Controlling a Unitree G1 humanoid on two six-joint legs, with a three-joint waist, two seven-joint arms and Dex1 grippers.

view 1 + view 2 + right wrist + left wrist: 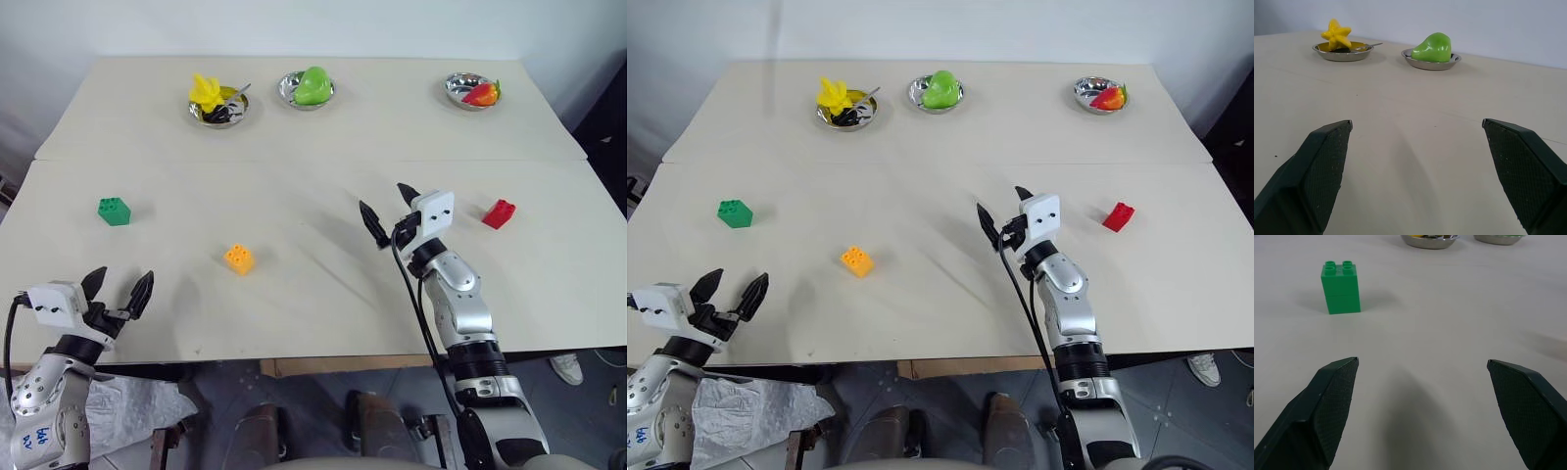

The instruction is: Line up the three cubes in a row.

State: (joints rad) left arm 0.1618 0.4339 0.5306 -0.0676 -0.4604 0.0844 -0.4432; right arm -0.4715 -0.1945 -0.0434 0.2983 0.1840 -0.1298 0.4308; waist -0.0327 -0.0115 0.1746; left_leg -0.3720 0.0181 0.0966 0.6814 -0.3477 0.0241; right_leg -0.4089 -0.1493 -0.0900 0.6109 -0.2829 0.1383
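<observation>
The robot's right gripper points at the table's empty middle (328,186), away from the red cube (499,214), so it should swing back and bring the red cube toward the orange-yellow cube.
Three studded cubes lie scattered on the cream table (313,176). The green cube (114,211) sits at the left and appears ahead of my left fingers in the left wrist view (1341,287). The orange-yellow cube (239,258) rests nearer the front, left of centre. The red cube (499,212) lies at the right. My left gripper (118,288) hovers open at the front left edge, holding nothing, well short of the green cube. My right gripper (390,208) stands open over the table's middle, between the orange-yellow and red cubes, touching neither.
Three steel bowls line the far side: one with a yellow star toy (218,104), one with a green pear toy (308,88), one with a red toy (472,90). A seam between two tabletops (294,161) runs across. The table's front edge (294,358) is close to my arms.
</observation>
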